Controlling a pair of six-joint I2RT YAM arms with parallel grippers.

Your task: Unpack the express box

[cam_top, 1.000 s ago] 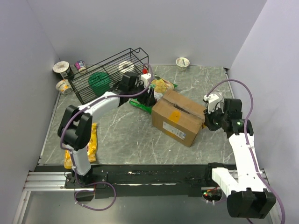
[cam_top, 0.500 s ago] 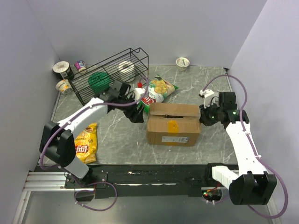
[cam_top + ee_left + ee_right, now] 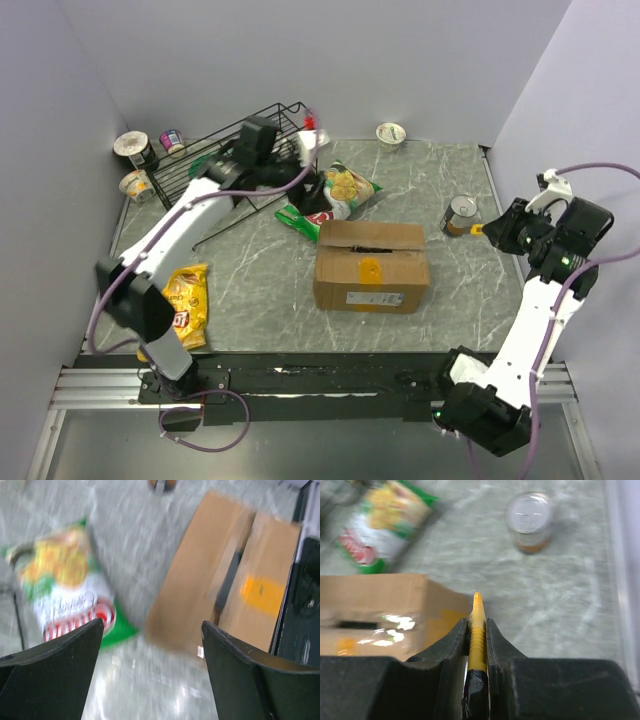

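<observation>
The cutter is still away from the box's taped right side (image 3: 427, 268), so next my right gripper needs to bring it to that side, before my left gripper moves to the box's back top edge (image 3: 368, 223).
The express box (image 3: 370, 268), a brown carton with an orange sticker and a white label, stands mid-table with a dark slit along its top seam. It also shows in the left wrist view (image 3: 235, 575) and the right wrist view (image 3: 375, 607). My left gripper (image 3: 312, 178) is open and empty, above the table behind the box near a green chip bag (image 3: 335, 195); its fingers (image 3: 50, 672) stand wide apart. My right gripper (image 3: 500, 228) is off the box's right side, shut on a yellow-handled cutter (image 3: 478, 625) that points toward the box.
A tin can (image 3: 460, 215) stands right of the box and shows in the right wrist view (image 3: 530, 517). A black wire basket (image 3: 225, 165) lies at the back left with cups (image 3: 135, 150) beside it. A yellow chip bag (image 3: 185, 305) lies front left. A white cup (image 3: 390, 133) sits at the back.
My right gripper pulled away from the box's right end toward the right wall, uncovering the can. My left gripper left the box and rose back toward the basket. The box stayed put over the last half second.
</observation>
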